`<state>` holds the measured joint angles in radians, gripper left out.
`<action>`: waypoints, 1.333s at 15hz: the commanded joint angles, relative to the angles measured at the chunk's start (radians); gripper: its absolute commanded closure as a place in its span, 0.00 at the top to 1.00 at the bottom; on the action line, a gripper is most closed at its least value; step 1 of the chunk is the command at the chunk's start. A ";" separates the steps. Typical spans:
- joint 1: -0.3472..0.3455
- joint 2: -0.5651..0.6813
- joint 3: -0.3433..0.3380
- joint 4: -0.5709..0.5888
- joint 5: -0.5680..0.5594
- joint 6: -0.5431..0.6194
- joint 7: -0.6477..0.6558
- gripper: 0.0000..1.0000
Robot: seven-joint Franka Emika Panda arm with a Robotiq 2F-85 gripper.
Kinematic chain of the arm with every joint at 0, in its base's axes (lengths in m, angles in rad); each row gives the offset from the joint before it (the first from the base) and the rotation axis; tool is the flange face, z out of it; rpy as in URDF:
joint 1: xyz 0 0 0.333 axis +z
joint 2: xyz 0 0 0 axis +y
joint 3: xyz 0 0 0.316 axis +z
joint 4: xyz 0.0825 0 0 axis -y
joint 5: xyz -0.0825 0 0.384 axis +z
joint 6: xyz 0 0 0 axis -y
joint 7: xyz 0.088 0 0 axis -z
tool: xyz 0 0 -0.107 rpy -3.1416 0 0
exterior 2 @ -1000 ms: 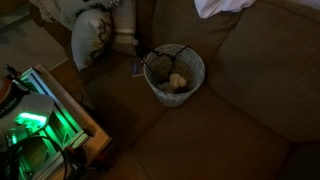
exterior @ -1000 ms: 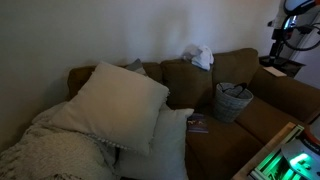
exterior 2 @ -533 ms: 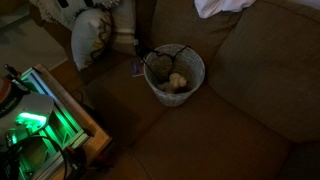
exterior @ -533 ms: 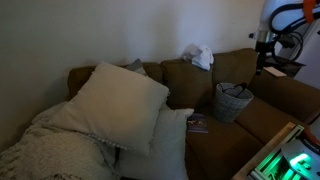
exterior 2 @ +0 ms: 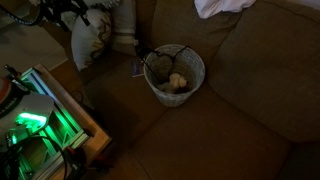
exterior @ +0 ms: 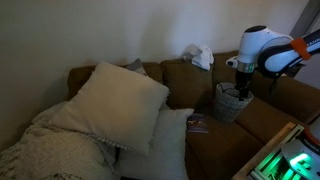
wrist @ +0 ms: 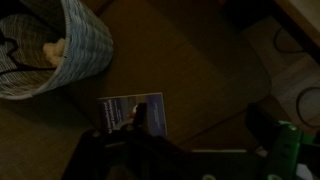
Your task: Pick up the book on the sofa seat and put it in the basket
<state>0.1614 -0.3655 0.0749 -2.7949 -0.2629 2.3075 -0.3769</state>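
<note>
The book lies (wrist: 135, 113) beneath one finger of my high, open gripper, so next my gripper moves toward the cream pillow and centers the book (exterior: 197, 124) before lowering to grasp.
A small blue-grey book (wrist: 133, 113) lies flat on the brown sofa seat, and it shows in both exterior views (exterior: 197, 125) (exterior 2: 135, 68). The woven basket (wrist: 75, 50) stands just beside it on the seat (exterior: 233, 102) (exterior 2: 190, 62), with a pale object inside. My gripper (wrist: 200, 125) hangs above the seat with its dark fingers spread apart and nothing between them. One finger overlaps the book's edge in the wrist view. In an exterior view the gripper (exterior: 243, 88) hovers above the basket.
Large cream pillows (exterior: 118, 105) and a knitted blanket (exterior: 50, 150) fill one end of the sofa. A white cloth (exterior: 198, 57) lies on the backrest. A green-lit device (exterior 2: 35, 120) stands in front of the sofa. The scene is dim.
The arm has swung in from the upper corner of the exterior view and down towards the basket. The book and basket have not moved.
</note>
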 commanded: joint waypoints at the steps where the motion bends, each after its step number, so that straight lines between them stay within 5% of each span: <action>1: 0.001 0.021 0.000 0.007 0.001 0.004 -0.001 1.00; 3: 0.000 0.037 -0.001 0.014 0.002 0.005 -0.003 1.00; 5: -0.029 0.078 0.076 0.023 -0.090 0.073 0.232 1.00; 6: -0.146 0.120 0.206 0.027 -0.132 0.123 0.300 1.00; 10: -0.357 0.171 0.512 0.029 -0.296 0.080 0.606 1.00; 14: -0.470 0.328 0.665 0.042 -0.485 -0.027 0.917 1.00; 16: -0.475 0.472 0.675 0.075 -0.654 -0.072 1.040 1.00; 17: -0.317 0.520 0.516 0.077 -0.715 -0.093 1.065 1.00; 19: -0.225 0.622 0.409 0.114 -0.746 -0.128 1.025 1.00; 20: -0.180 0.475 0.381 0.053 -0.675 -0.061 1.005 1.00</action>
<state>-0.1520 0.1268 0.5845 -2.7384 -0.9604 2.2299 0.6424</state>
